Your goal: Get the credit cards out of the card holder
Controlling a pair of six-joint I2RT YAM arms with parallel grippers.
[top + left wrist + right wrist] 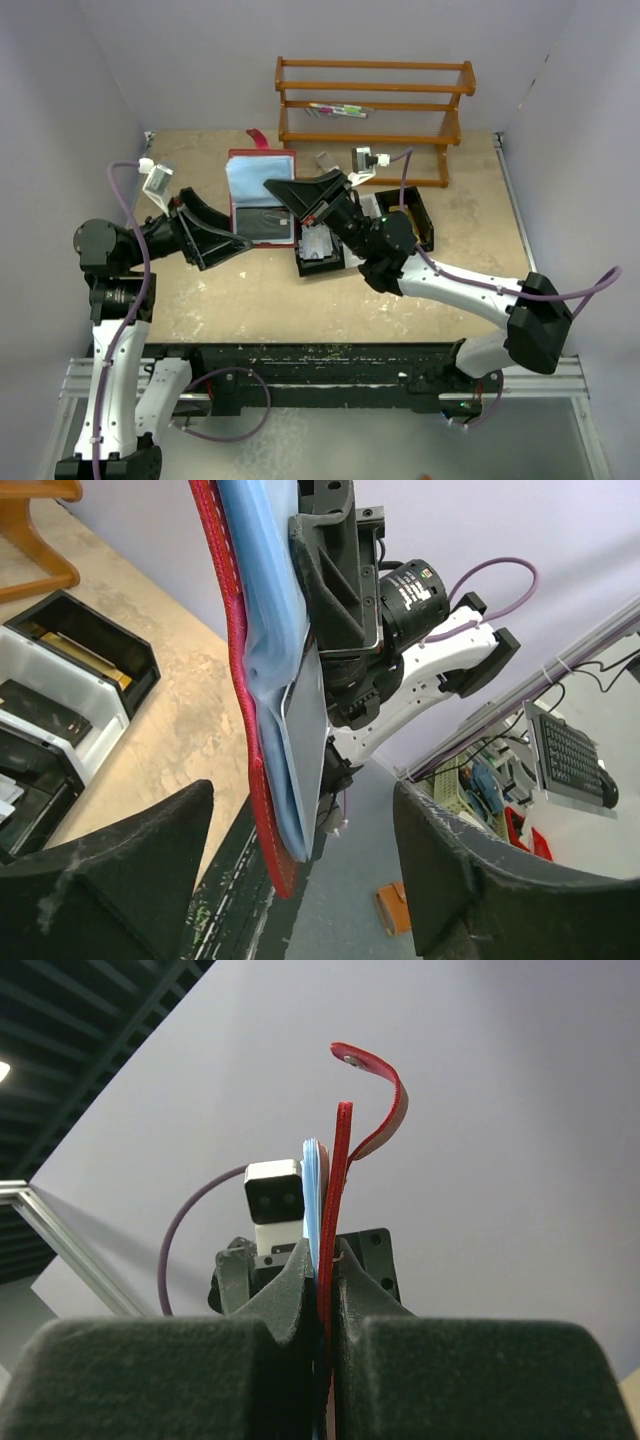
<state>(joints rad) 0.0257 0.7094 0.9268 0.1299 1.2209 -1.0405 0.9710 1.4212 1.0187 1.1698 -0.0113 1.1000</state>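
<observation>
The robot's right gripper pinches the red cover with the sleeves (332, 1200), so its left gripper should grip the holder's near corner (287, 852) to free the right gripper for the credit card.
The red card holder (262, 195) is open, its blue clear sleeves (258, 182) face up and its snap tab (258, 137) points to the back. My right gripper (296, 205) is shut on its right edge. In the right wrist view the gripper (325, 1270) pinches the red cover (342, 1180) and the sleeves (314, 1190). A grey credit card (305, 730) sits in the sleeves. My left gripper (228, 238) is open at the holder's near-left corner. In the left wrist view the holder's end (255, 810) hangs between the open fingers (110, 880).
A black-and-white three-compartment tray (415, 215) lies under my right arm; it shows in the left wrist view (70, 695) with a gold block (85, 658) inside. A wooden rack (372, 105) stands at the back. Purple walls close in the left and right sides.
</observation>
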